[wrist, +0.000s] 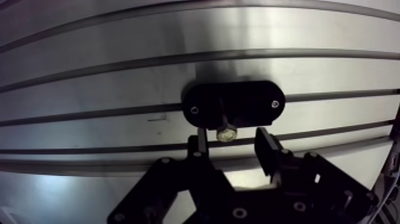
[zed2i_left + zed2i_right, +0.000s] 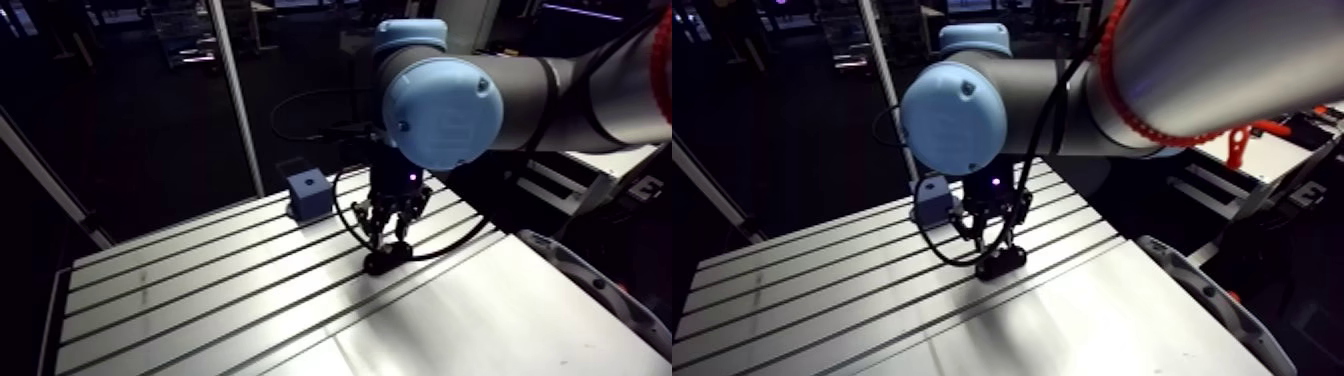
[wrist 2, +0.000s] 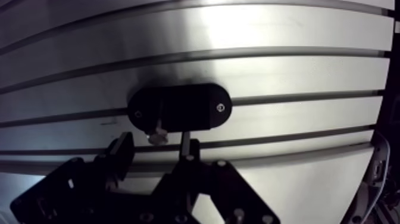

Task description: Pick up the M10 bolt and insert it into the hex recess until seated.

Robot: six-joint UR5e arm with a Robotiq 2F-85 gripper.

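Screws (image 1: 275, 104) are at both ends of the black oval holder. The M10 bolt (image 1: 226, 133) will therefore come loose and leave the holder behind when I lift.
In the wrist view a black oval holder (image 1: 233, 102) with two screws lies on the slotted table. The M10 bolt (image 1: 226, 133) rests at its near edge, its silvery hex head facing the camera and its shank running into the holder. My gripper (image 1: 232, 144) is open, with the bolt head between its fingertips and closer to one finger (image 1: 202, 143) than to the other; neither touches it. In the arm view the gripper (image 2: 388, 243) hangs just over the holder (image 2: 388, 261). A blue block (image 2: 308, 193) with a dark recess on top stands further back.
The aluminium table (image 2: 200, 300) has long parallel slots, and a smooth plate (image 2: 500, 320) covers its near right part. An upright metal post (image 2: 235, 95) rises behind the blue block. A grey curved part (image 2: 590, 285) lies off the table's right edge.
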